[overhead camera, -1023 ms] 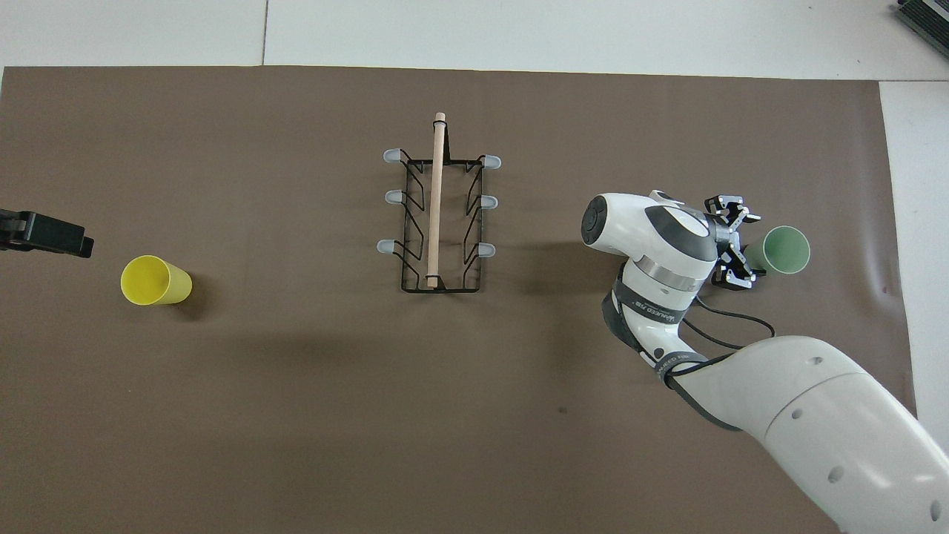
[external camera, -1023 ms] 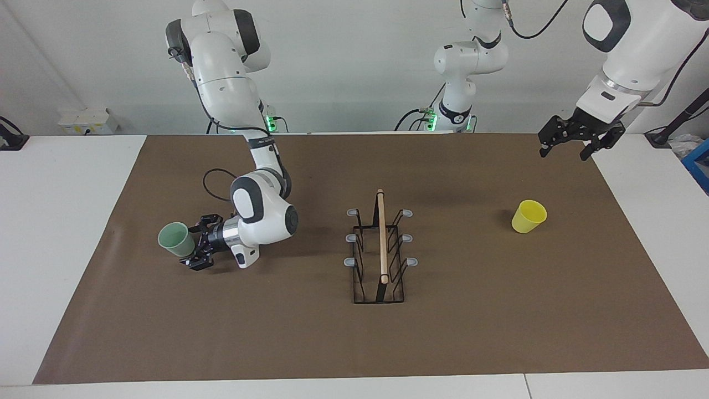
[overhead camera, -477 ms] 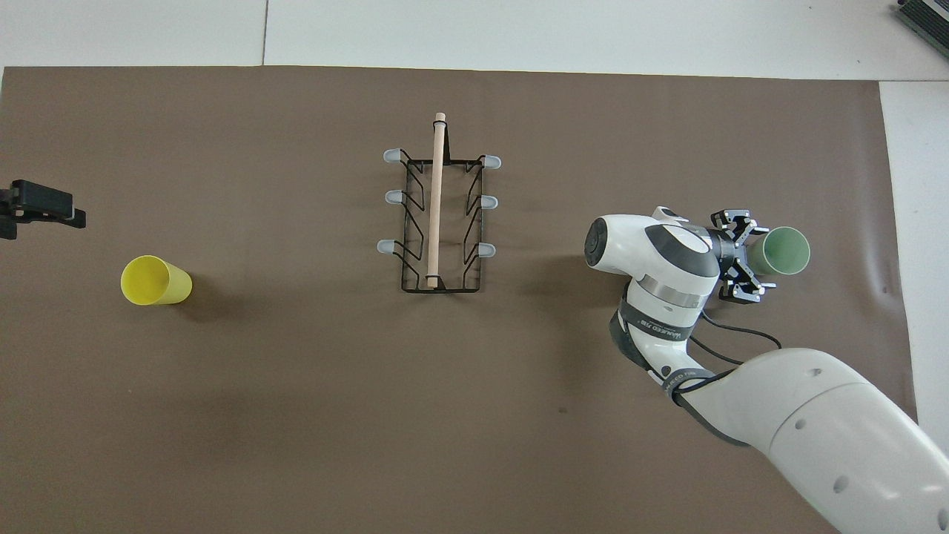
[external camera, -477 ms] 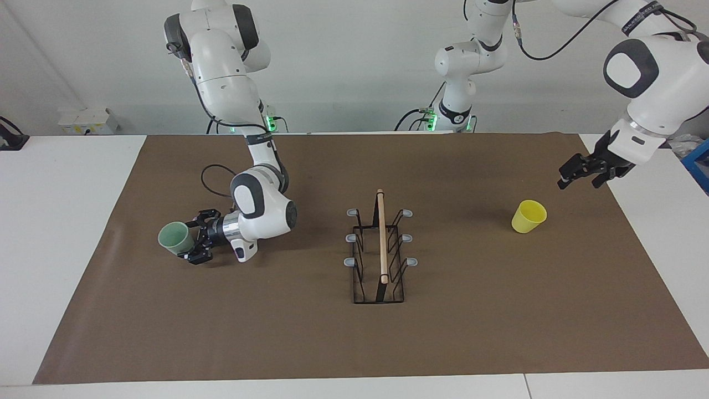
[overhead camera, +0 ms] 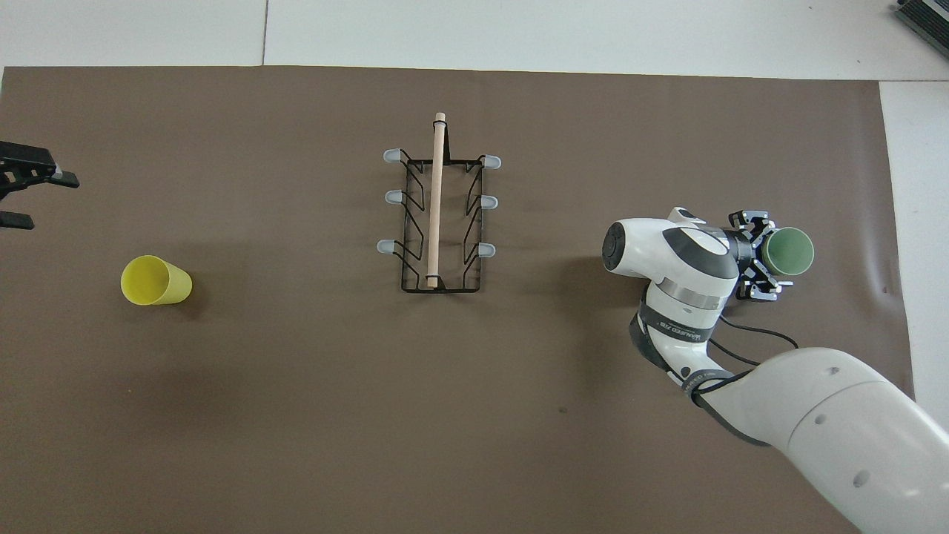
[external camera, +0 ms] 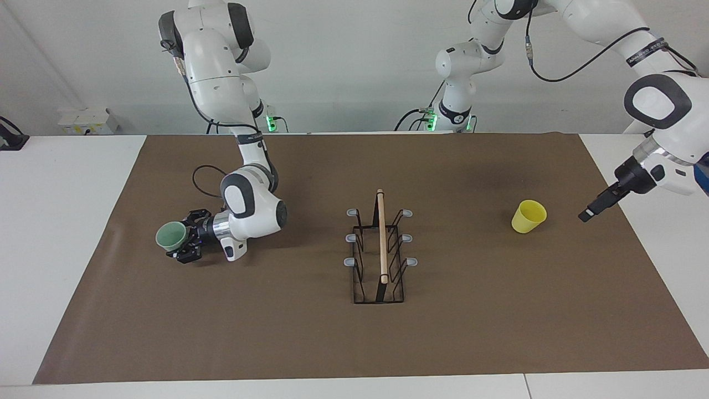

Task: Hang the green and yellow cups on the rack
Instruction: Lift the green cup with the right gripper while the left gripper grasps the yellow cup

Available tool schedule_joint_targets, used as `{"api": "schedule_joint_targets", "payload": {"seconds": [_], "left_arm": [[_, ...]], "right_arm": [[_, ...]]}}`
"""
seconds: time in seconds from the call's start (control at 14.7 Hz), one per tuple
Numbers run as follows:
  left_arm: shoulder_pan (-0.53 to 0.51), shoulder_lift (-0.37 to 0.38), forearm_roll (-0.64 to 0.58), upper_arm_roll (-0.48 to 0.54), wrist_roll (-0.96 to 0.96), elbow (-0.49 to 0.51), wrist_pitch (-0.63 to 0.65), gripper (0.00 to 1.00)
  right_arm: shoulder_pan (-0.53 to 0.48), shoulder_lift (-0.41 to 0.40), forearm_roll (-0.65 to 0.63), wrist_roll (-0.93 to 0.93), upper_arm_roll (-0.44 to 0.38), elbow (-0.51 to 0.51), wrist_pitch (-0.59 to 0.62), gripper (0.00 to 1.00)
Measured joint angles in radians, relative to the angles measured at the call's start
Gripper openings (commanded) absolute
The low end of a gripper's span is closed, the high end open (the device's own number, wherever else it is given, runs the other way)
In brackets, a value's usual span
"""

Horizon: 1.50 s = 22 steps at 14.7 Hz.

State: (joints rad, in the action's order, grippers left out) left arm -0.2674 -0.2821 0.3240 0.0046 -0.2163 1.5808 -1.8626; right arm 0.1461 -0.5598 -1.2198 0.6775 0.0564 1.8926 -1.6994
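Note:
I expect the yellow cup to hang tilted with its bottom out once I slide its opening over a peg, since the rack's pale-tipped wires stick outward.
The pale green cup stands on the brown mat toward the right arm's end. My right gripper lies low and sideways, its open fingers on either side of the cup's lower body. The yellow cup stands upright toward the left arm's end. My left gripper is open and empty, well above the mat, higher than the yellow cup and apart from it. The black wire rack with its wooden rod stands mid-mat, all pegs bare.
The brown mat covers most of the white table. A grey box sits at the table's back edge by the right arm's end. A dark object lies at the table's corner farthest from the robots.
My right gripper has slid forward so its fingers now flank the green cup. My left gripper has come down and out toward the table's end.

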Motion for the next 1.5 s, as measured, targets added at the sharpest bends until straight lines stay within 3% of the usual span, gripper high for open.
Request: {"api": "schedule_joint_targets", "payload": {"seconds": [0.27, 0.48, 0.68, 0.95, 1.5], "left_arm": [[-0.026, -0.122, 0.038, 0.002, -0.266, -0.106, -0.002, 1.00], [-0.081, -0.196, 0.092, 0.003, -0.290, -0.145, -0.002, 1.00], [-0.106, -0.216, 0.097, 0.011, -0.318, -0.123, 0.001, 1.00], [-0.108, -0.210, 0.100, 0.012, -0.537, -0.019, 0.000, 1.00], [-0.084, -0.126, 0.165, 0.004, -0.757, 0.199, -0.038, 1.00]], "right_arm": [[0.000, 0.002, -0.006, -0.056, 0.000, 0.002, -0.001, 0.00], [-0.001, 0.008, 0.020, -0.098, 0.001, -0.019, -0.010, 0.00], [0.002, 0.024, 0.173, -0.104, 0.004, -0.116, -0.012, 0.00], [0.003, 0.082, 0.445, -0.102, 0.005, -0.226, -0.011, 0.00], [-0.034, 0.281, 1.011, -0.102, 0.004, -0.241, -0.242, 0.00]]}}
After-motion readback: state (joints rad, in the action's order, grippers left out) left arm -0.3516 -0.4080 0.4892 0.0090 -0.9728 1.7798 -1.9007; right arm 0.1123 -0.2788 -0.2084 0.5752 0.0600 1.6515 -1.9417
